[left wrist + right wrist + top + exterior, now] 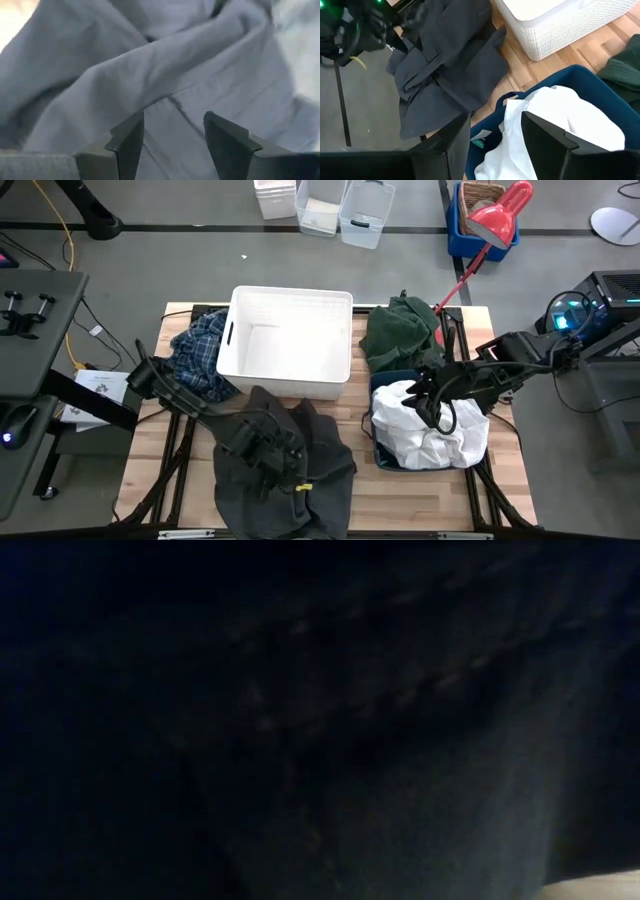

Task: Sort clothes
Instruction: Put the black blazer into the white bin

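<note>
The dark grey garment (325,480) has loose folds (145,70) running through it, so it will bunch up and fit completely inside the white basket when I carry it over.
The large dark grey garment (300,480) lies crumpled on the table's near middle and fills the low view (320,720). My left gripper (268,448) is open right over it, and a fold (150,75) lies just past the fingers. The thin white garment (420,440) lies heaped in the navy bin (378,448). My right gripper (432,408) hovers open above it (560,115), touching nothing. The plaid shirt (200,355) lies left of the white basket (290,370). The dark green garment (400,330) lies to the basket's right. My left gripper (172,140) stands open, slanting down at a fold of the dark grey garment near its middle. Cloth shows between and beyond the fingers (125,145). I cannot tell whether the fingertips touch it.
The white lattice basket stands at the table's far middle, between the plaid shirt and the green garment. The navy bin (590,80) stands at the near right. Bare wood shows between basket, bin and grey garment (520,70). Plastic boxes lie on the floor beyond, and a red desk lamp stands at the table's far right edge.
</note>
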Available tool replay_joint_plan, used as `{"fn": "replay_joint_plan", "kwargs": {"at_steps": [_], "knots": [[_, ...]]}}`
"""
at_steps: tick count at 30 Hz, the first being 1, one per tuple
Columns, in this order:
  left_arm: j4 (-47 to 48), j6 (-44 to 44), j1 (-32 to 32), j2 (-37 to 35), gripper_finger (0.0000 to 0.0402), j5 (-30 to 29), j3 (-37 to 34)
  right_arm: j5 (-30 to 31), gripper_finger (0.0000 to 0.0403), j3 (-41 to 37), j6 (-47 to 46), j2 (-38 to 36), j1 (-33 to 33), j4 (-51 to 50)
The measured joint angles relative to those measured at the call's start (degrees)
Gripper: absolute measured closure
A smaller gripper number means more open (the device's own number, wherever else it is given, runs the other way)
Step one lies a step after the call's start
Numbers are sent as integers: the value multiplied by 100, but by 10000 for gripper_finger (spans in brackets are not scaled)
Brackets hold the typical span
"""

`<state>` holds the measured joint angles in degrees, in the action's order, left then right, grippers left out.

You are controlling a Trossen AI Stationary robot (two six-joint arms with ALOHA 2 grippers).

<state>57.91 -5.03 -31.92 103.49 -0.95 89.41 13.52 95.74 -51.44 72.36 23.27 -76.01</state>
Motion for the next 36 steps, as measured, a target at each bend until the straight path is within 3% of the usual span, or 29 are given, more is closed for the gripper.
{"fn": "replay_joint_plan", "kwargs": {"at_steps": [4, 11, 16, 21, 24, 28, 29, 36], "knots": [[105, 780, -47, 341, 206, -114, 2, 0, 229, 0, -128, 0, 0, -16], [-612, 982, -19, 831, 206, -729, -275, -31, 229, 0, -472, 0, 0, -181], [-1175, 1312, 65, 1337, 206, -727, -623, -39, 229, 0, -566, 0, 0, -201], [-1231, 1431, 242, 1842, 209, -237, -584, -42, 229, 0, -705, 0, 0, -200], [-1249, 1419, 317, 1988, 244, -183, -566, -42, 229, 0, -797, 0, 0, -199], [-1368, 1138, 434, 2018, 366, 67, -564, -42, 229, 0, -872, 0, 0, -197], [-1379, 1025, 462, 1997, 379, 132, -576, -42, 229, 0, -874, 0, 0, -197], [-1184, 543, 473, 995, 397, -159, -710, -42, 229, 0, -869, 0, 1, -189]]}}
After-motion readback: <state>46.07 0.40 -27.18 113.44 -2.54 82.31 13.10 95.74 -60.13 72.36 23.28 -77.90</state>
